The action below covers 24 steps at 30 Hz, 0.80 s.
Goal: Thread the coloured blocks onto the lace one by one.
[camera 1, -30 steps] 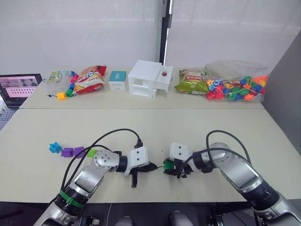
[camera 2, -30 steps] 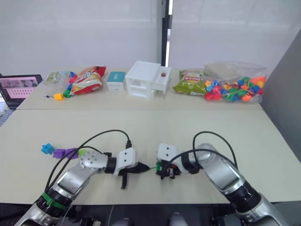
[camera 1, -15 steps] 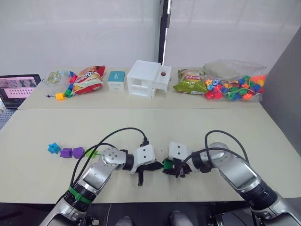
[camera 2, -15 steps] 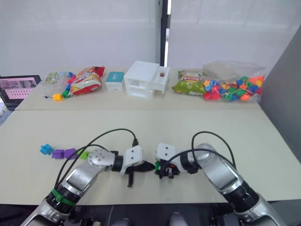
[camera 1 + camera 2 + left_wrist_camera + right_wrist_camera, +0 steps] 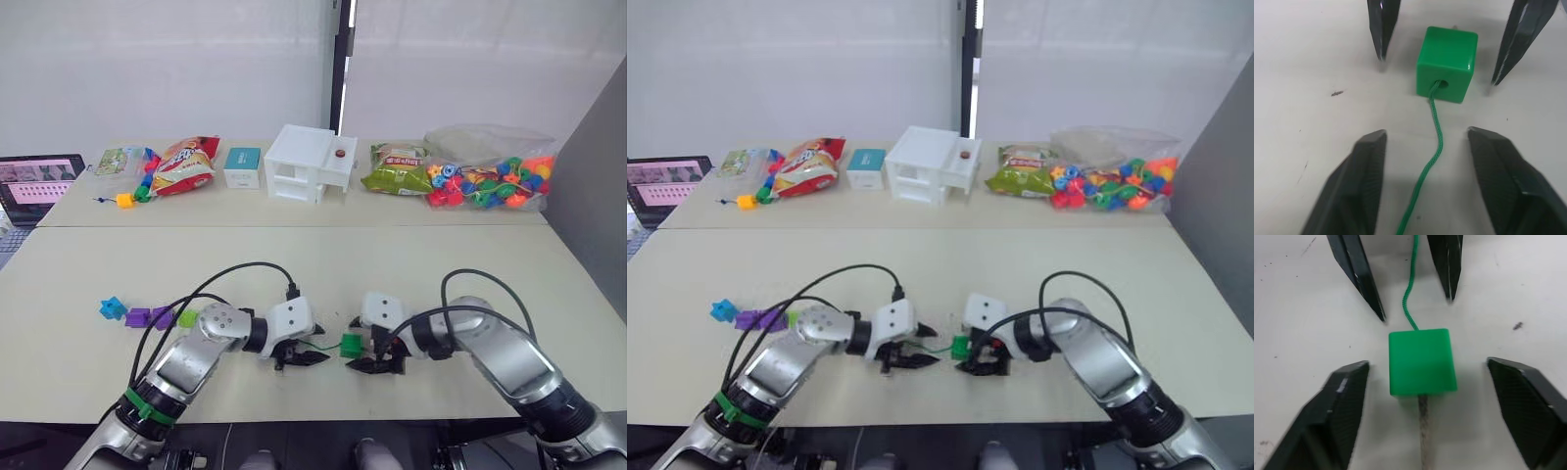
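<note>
The lace's stiff tip (image 5: 1423, 431) pokes out beyond the green block (image 5: 351, 345), so the green block will slide down the lace to the others when the robot's right gripper holds the lace's tip and its left gripper pulls the block along.
A green block (image 5: 351, 344) lies on the table between my two grippers with the green lace (image 5: 1436, 132) running through its hole. The lace's pale stiff tip (image 5: 1423, 431) sticks out on the right gripper's side. My left gripper (image 5: 299, 354) is open, its fingers either side of the cord, not touching it. My right gripper (image 5: 379, 360) is open, its fingers apart from the block's sides. Four more blocks lie in a row at the left: light blue (image 5: 114, 307), two purple (image 5: 138, 316), and green (image 5: 188, 318).
Along the far table stand a clear bag of mixed beads (image 5: 490, 181), a white box (image 5: 312, 164), snack bags (image 5: 184, 164), a short bead string with a yellow cube (image 5: 127, 199) and a laptop (image 5: 39, 181). Black cables (image 5: 245, 274) arch over both wrists.
Both grippers have opened. The left let go of the lace, the right let go of the green block, which now rests on the table. The right gripper drew back slightly.
</note>
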Each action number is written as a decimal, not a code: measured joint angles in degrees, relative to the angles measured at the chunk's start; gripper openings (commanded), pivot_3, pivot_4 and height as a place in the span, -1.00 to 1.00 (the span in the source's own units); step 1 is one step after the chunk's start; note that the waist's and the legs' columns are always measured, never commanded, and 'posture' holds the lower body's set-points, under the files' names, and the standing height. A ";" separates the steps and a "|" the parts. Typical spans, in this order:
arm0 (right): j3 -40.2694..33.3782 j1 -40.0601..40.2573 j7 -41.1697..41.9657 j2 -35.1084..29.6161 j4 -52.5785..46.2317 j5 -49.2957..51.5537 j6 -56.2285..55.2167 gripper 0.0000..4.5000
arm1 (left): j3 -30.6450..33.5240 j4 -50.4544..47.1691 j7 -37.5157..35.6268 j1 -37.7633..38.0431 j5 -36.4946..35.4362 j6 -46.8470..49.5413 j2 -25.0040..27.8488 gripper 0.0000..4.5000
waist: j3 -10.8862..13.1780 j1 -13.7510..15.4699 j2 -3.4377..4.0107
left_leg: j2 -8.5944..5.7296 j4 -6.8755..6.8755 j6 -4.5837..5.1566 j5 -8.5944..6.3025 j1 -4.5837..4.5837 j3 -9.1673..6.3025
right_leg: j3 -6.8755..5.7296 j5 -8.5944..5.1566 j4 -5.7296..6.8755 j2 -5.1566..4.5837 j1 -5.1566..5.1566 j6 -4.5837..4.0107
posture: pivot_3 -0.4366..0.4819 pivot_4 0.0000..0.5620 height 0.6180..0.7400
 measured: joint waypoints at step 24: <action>-4.99 9.56 -5.68 -5.41 -3.25 1.83 -0.33 1.00 | -7.04 10.20 -2.86 -7.01 2.63 -5.40 -8.88 -0.47 | 0.01 0.52 -0.02 | 0.00 0.02 0.00 0.00 -0.01 0.04 | 0.00 0.00 -0.04 0.02 0.04 0.00 | -0.05 -0.47 1.00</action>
